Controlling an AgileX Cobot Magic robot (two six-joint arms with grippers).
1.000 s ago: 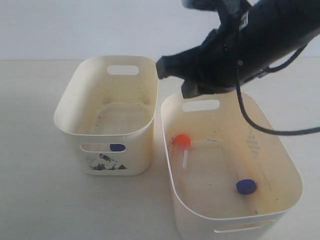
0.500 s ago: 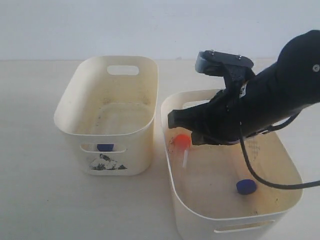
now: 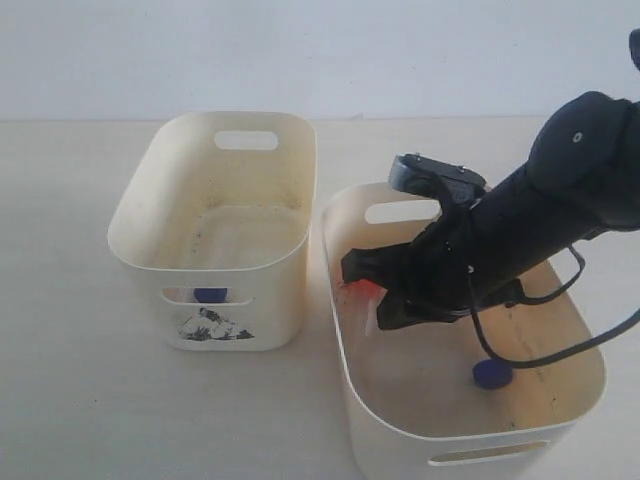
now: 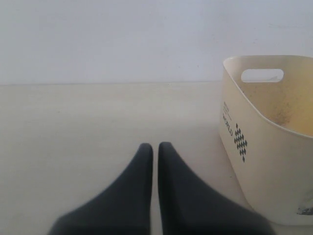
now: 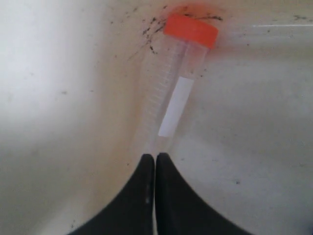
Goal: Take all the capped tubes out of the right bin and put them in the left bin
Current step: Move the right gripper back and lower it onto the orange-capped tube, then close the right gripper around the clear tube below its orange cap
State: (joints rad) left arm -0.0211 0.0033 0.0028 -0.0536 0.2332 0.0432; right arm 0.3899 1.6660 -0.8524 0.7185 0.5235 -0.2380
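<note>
The orange-capped tube (image 5: 173, 105) lies lengthwise in front of my fingers. So my right gripper should keep going toward the orange cap (image 3: 365, 288) until its fingers are open on both sides of the tube.
In the exterior view my right gripper (image 3: 383, 315) is low inside the right bin (image 3: 570, 330), over an orange-capped tube (image 3: 362, 287) by the bin's left wall. The right wrist view shows that tube (image 5: 175, 100) lying flat, with my right gripper (image 5: 155, 157) shut and empty, its tips at the tube's bottom end. A blue-capped tube (image 3: 492, 374) lies near the same bin's front. Through the handle slot of the left bin (image 3: 150, 215), a blue cap (image 3: 209, 295) shows. My left gripper (image 4: 152, 146) is shut over bare table beside the left bin (image 4: 264, 147).
The two bins stand close together with a narrow gap. The right arm's black cable (image 3: 560, 352) loops over the right bin. A pale wall (image 3: 300, 50) runs behind the table.
My right arm came down from above the bins' far ends into the right bin, onto the orange-capped tube. The blue cap in the left bin's slot shifted slightly left.
</note>
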